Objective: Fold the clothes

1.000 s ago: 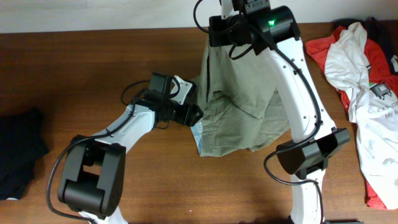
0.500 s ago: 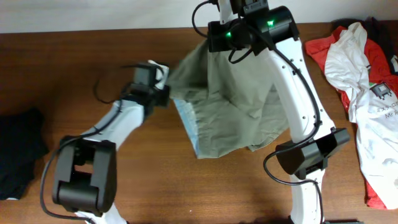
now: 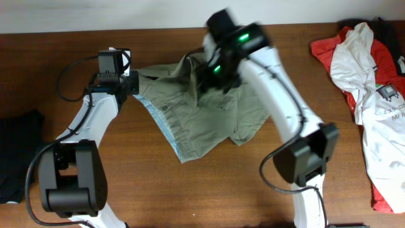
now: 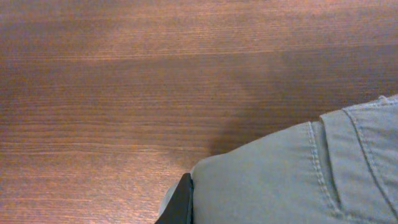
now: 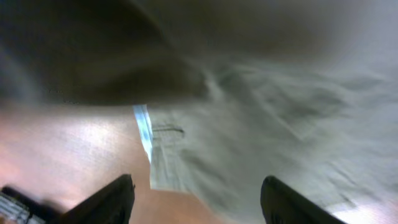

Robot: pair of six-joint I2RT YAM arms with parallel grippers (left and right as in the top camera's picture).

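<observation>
The khaki clothes (image 3: 190, 120) are crumpled, and my left gripper holds only a corner of them. My right gripper should grab the clothes' raised fold (image 3: 192, 77) to help lift the clothes open.
The khaki clothes (image 3: 209, 111) lie spread and rumpled across the middle of the table, with a pale blue inner waistband along their left edge. At the garment's far left corner my left gripper (image 3: 133, 84) is shut on the cloth. In the left wrist view one black finger (image 4: 184, 202) presses against the seamed khaki fabric (image 4: 292, 174), just above the wood. My right gripper (image 3: 211, 76) hovers over the garment's upper middle, blurred by motion. In the right wrist view its fingers (image 5: 115, 199) stand wide apart with nothing between them, and the clothes (image 5: 267, 124) lie below.
A white printed T-shirt (image 3: 370, 76) lies over a red garment (image 3: 326, 47) at the right edge of the table. A black garment (image 3: 19, 152) sits at the left edge. Bare wooden table (image 3: 190, 190) runs along the front.
The left gripper shut on the garment's edge and dragged it left and toward the back. The right gripper let go, opened and swung down and left; the hanging garment dropped onto the table.
</observation>
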